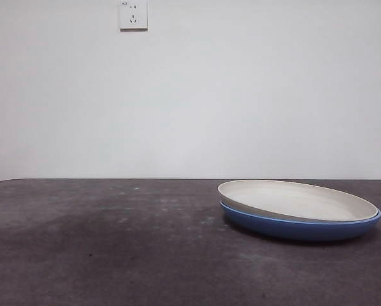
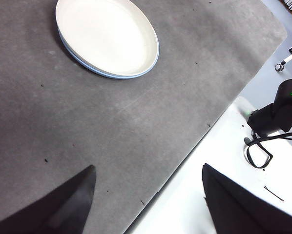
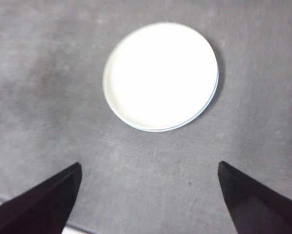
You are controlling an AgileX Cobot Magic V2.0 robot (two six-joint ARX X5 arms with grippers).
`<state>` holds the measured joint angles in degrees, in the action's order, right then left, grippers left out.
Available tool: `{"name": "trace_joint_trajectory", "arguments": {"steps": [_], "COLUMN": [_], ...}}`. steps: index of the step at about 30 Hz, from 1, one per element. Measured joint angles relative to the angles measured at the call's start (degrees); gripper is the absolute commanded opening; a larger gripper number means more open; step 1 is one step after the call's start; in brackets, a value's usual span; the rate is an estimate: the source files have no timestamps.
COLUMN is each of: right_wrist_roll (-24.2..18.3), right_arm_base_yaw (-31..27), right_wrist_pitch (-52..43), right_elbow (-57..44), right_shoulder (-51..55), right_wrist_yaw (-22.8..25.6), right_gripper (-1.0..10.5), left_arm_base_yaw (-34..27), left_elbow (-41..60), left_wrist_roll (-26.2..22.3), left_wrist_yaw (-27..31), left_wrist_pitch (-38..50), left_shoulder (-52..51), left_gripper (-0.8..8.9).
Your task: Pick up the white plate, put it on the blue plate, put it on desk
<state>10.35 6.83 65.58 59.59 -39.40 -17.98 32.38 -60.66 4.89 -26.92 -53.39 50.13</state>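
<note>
The blue plate (image 1: pixel 294 230) will move along with the white plate when I carry the stack, because the white plate sinks until the two rims nearly meet (image 1: pixel 373 216).
The white plate (image 1: pixel 297 199) lies inside the blue plate (image 1: pixel 300 227), slightly tilted, on the right part of the desk (image 1: pixel 114 248). From the right wrist view the white plate (image 3: pixel 160 75) covers the blue plate (image 3: pixel 215 87) except for a thin blue rim. The left wrist view shows the same stack: white plate (image 2: pixel 107 35) over the blue plate (image 2: pixel 90 67). My right gripper (image 3: pixel 148 192) hovers high above the desk near the stack, jaws open and empty. My left gripper (image 2: pixel 148 195) is open and empty too, over the desk's edge, farther from the plates.
A wall socket (image 1: pixel 133 14) sits high on the white wall behind the desk. Beside the desk edge in the left wrist view is part of my black right arm (image 2: pixel 280 112), with a cable, over a white surface (image 2: pixel 224 165).
</note>
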Motion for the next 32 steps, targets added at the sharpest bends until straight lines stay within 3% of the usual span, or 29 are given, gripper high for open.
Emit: {"name": "trace_joint_trajectory", "arguments": {"steps": [8, 18, 32], "right_wrist_roll": [4.6, 5.0, 4.9], "right_arm_base_yaw": [-0.1, -3.0, -3.7], "right_wrist_pitch": [-17.9, -32.3, -45.9], "right_elbow": [-12.0, -12.3, -12.3], "right_shoulder": [-11.1, -30.5, -48.1], "right_wrist_yaw": [0.0, 0.0, -0.9], "right_gripper": [4.2, 4.2, 3.6], "left_arm_base_yaw": [0.0, 0.0, 0.0], "left_elbow": [0.0, 0.0, 0.0], "left_wrist_roll": [0.0, 0.0, 0.0], "left_wrist_yaw": [0.0, 0.0, 0.0], "left_wrist_pitch": [0.0, -0.2, -0.2], "left_shoulder": [-0.3, -0.4, -0.4], "left_gripper": [3.43, 3.43, 3.43]}}
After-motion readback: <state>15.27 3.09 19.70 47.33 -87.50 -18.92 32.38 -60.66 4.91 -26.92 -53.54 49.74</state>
